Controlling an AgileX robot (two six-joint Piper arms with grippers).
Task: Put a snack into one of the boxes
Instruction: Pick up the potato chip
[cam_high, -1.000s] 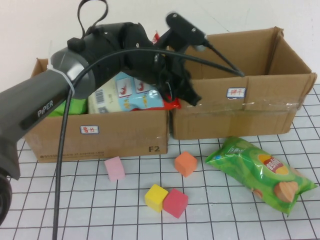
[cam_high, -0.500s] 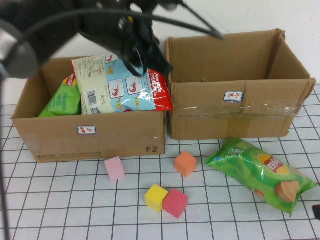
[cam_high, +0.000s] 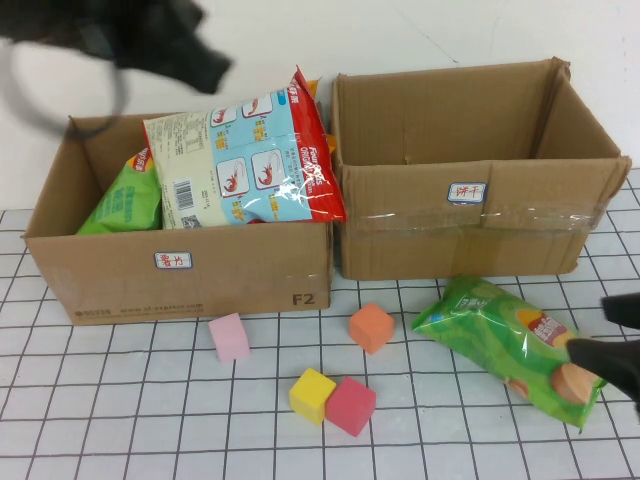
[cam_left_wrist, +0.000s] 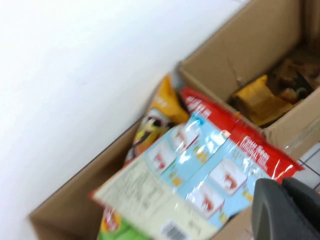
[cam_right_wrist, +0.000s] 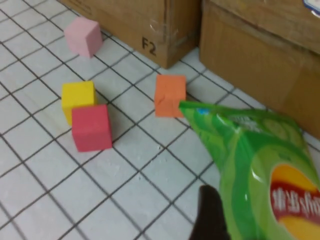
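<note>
My gripper will leave the green chip bag (cam_high: 514, 350) sticking up high when it adds it, because the shrimp snack bag (cam_high: 245, 160) already crowds its box and rises above the box's rim.
A green chip bag (cam_high: 508, 343) lies on the gridded table in front of the right box (cam_high: 480, 215); it also shows in the right wrist view (cam_right_wrist: 260, 170). My right gripper (cam_high: 606, 336) comes in from the right edge, open, above the bag's near right end. A blue and red shrimp snack bag (cam_high: 245, 160) leans in the left box (cam_high: 190, 270), next to a green bag (cam_high: 125, 200). My left gripper (cam_high: 170, 45) is a dark blur high above the left box, apart from the bags.
Pink (cam_high: 229, 336), orange (cam_high: 371, 327), yellow (cam_high: 312, 394) and red (cam_high: 350, 405) cubes lie on the table in front of the boxes. In the left wrist view the right box holds a yellow-brown packet (cam_left_wrist: 262, 100). A white wall stands behind the boxes.
My left arm has lifted up and to the left, away from the left box, leaving the shrimp bag in it. My right gripper has come into view at the green chip bag.
</note>
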